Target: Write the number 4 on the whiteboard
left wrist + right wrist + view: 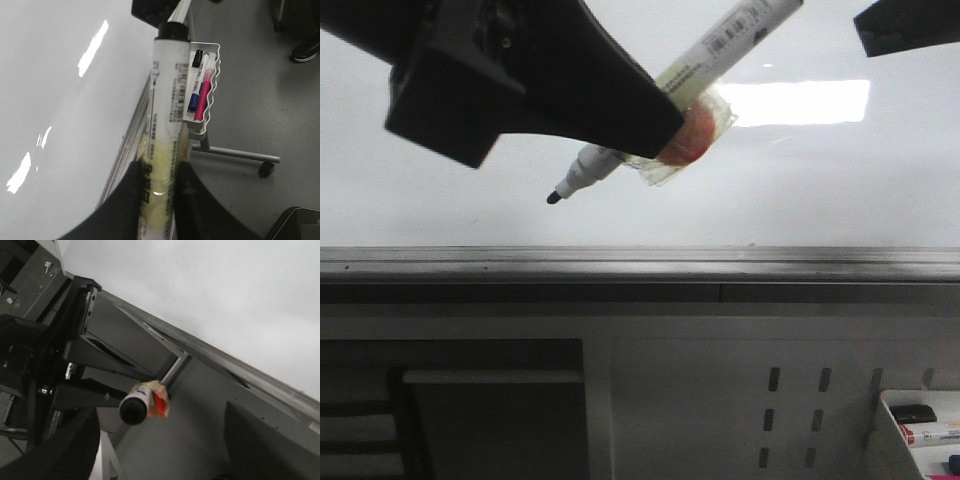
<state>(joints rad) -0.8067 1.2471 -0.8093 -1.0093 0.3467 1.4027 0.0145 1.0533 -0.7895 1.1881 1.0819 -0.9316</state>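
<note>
My right gripper should take the marker by its bare white back part before writing the 4, because my left gripper's fingers are gripping the marker close to its black tip point(555, 197).
My left gripper point(660, 120) is shut on a white marker point(720, 45) with tape and a red patch round its barrel. The uncapped black tip point(553, 197) points down-left, in the air, well clear of the whiteboard point(790, 190). In the left wrist view the fingers point(127, 200) clamp the marker point(167, 95) beside the whiteboard point(60, 100). No number 4 strokes show on the board. My right gripper point(905, 25) hangs at the top right, open and empty point(162, 445); its view shows the marker's rear end point(134, 410) and the whiteboard point(225, 290).
The board's grey metal bottom edge point(640, 262) runs across the view. Below it is a grey perforated panel point(790, 410). A white tray point(895, 425) at the lower right holds spare markers point(202, 92). The stand's wheeled leg point(240, 155) rests on the floor.
</note>
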